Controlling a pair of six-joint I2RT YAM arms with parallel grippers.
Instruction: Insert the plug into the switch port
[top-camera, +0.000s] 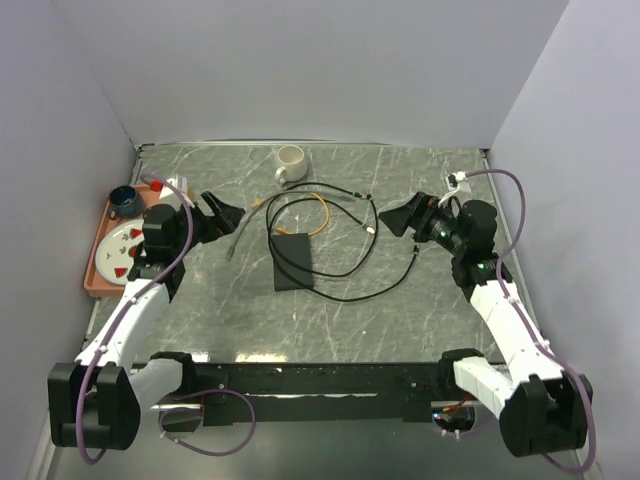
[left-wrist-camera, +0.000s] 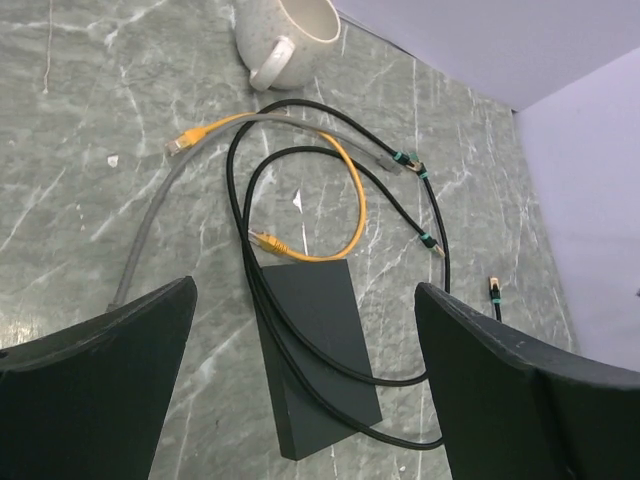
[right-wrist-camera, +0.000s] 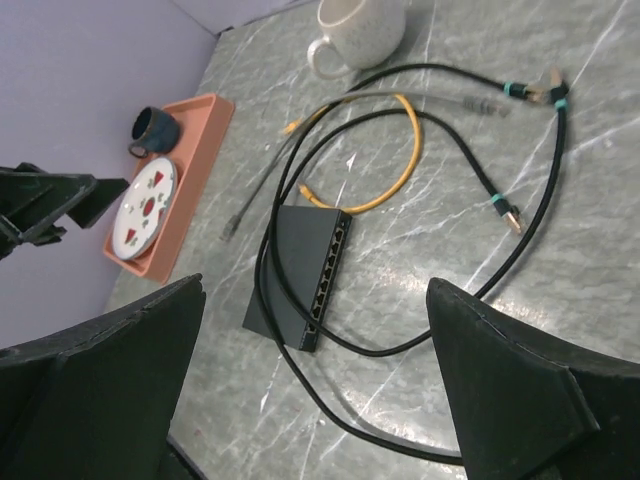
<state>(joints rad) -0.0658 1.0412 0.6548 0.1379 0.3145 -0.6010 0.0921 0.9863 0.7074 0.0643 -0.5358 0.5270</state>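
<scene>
The grey cable (top-camera: 240, 236) passes over the yellow and black cables (top-camera: 273, 199), so I expect it to come free and leave them behind when I lift.
A flat matte-black switch box (top-camera: 292, 260) lies at the table's middle, also in the left wrist view (left-wrist-camera: 318, 350) and the right wrist view (right-wrist-camera: 300, 270). Its row of ports (right-wrist-camera: 330, 270) lines the narrow right edge. Black cables (top-camera: 340, 285) loop over it; four loose plugs (right-wrist-camera: 511, 215) with teal bands lie to its right. A yellow cable (top-camera: 318, 215) has a plug (left-wrist-camera: 262, 239) by the box's far end. A grey cable (top-camera: 240, 235) lies left. My left gripper (top-camera: 222, 215) and right gripper (top-camera: 400, 218) are both open and empty, on either side of the box.
A speckled white mug (top-camera: 290, 163) stands at the back. An orange tray (top-camera: 100, 270) at the left edge holds a dark blue cup (top-camera: 124, 200) and a white plate (top-camera: 120, 250). Grey walls enclose the table on three sides.
</scene>
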